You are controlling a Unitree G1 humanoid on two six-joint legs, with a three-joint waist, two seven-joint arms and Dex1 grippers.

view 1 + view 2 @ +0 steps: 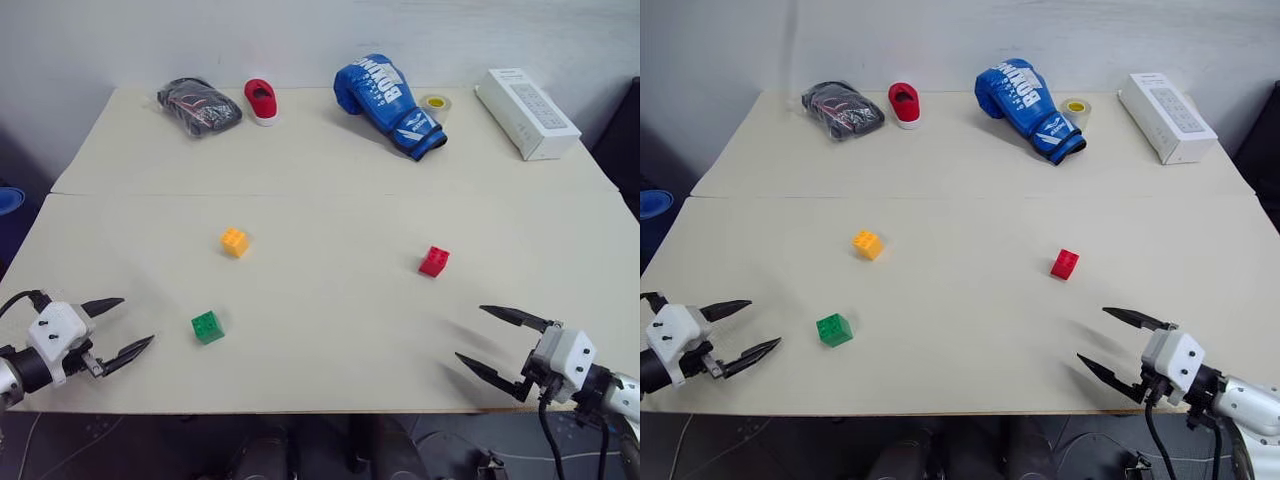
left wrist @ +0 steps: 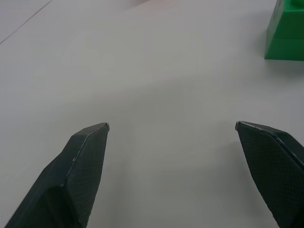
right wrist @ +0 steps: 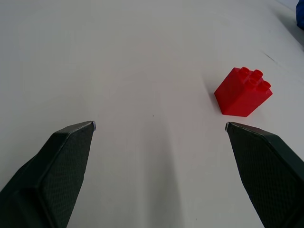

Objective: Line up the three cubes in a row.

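The red cube (image 1: 434, 262) lies crooked past the far finger of the robot's right gripper, so next the right gripper turns, grips the red cube and sets it down square, level with the green cube.
Three studded cubes lie apart on the beige table (image 1: 330, 170). The orange-yellow cube (image 1: 234, 241) is left of centre, the green cube (image 1: 207, 326) sits nearer the front edge below it, and the red cube (image 1: 434, 261) is right of centre. My left gripper (image 1: 133, 325) hovers open at the front left corner, a short way left of the green cube (image 2: 286, 33). At the front right my right gripper (image 1: 470, 336) stands open, with the red cube (image 3: 243, 91) ahead of it and nothing between its fingers.
Along the table's far edge lie a dark bundle (image 1: 198, 105), a red shoe-shaped thing (image 1: 261, 100), a blue boxing glove (image 1: 388, 102), a roll of tape (image 1: 435, 104) and a white box (image 1: 526, 112). A seam (image 1: 300, 195) crosses the tabletop.
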